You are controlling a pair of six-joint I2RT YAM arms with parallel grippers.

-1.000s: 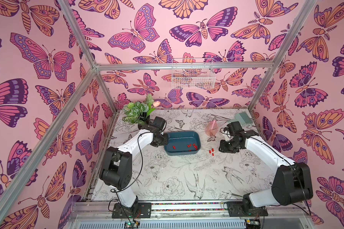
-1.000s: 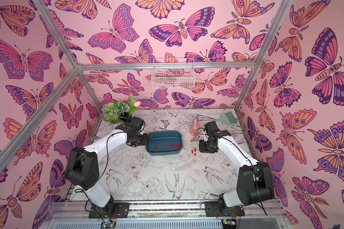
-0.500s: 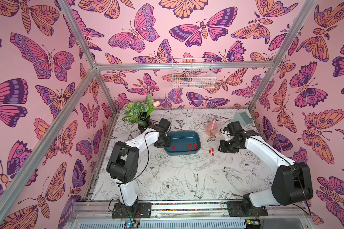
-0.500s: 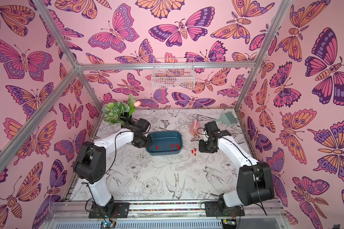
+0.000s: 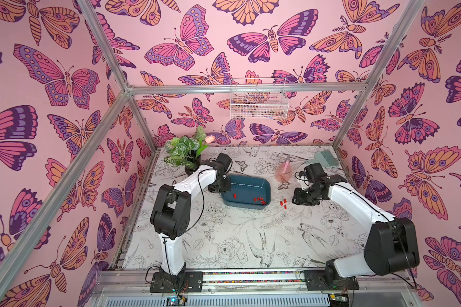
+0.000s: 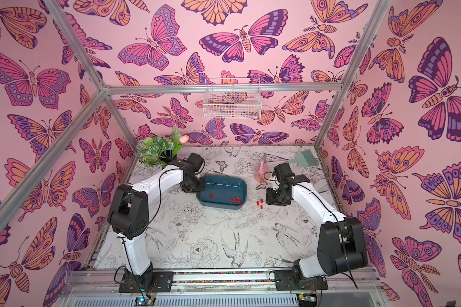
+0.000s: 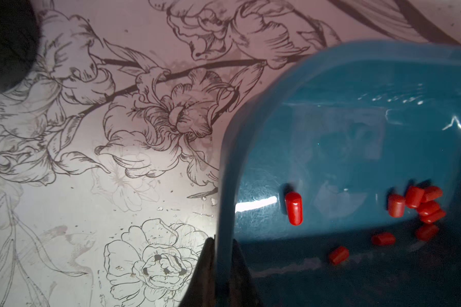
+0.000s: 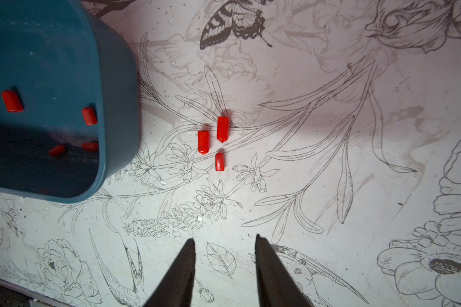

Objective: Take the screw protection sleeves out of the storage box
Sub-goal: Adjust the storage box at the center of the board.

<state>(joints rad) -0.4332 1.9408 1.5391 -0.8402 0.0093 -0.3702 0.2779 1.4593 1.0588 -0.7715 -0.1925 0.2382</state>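
My left gripper should pull the storage box nearer so that the sleeves slide to the box's far side (image 5: pixel 248 180) before my right gripper reaches in, because the sleeves bunch (image 5: pixel 259 200) toward the storage box's near side.
The storage box (image 5: pixel 250 186) (image 6: pixel 225 186), a shallow teal tray, lies mid-table. My left gripper (image 7: pixel 224 247) (image 5: pixel 223 186) is shut on the box's left end wall (image 7: pixel 225 186), one finger inside and one outside. Several red screw protection sleeves (image 7: pixel 421 204) (image 5: pixel 258 200) lie bunched at the box's far end from that grip, and one sleeve (image 7: pixel 293 208) lies apart from them. Three sleeves (image 8: pixel 210 141) (image 5: pixel 282 202) (image 6: pixel 259 204) lie on the table just right of the box. My right gripper (image 8: pixel 224 242) (image 5: pixel 302 199) hovers open beside them, holding nothing.
A potted plant (image 5: pixel 183 151) stands at the back left behind the left arm. A pink spray bottle (image 5: pixel 284 171) and a pale green comb-like tool (image 5: pixel 322 158) sit at the back right. A white wire basket (image 5: pixel 258 102) hangs on the back wall.
The left arm's shoulder swung inward and its gripper closed on the box's left wall. The right arm and the three sleeves on the table have not moved.
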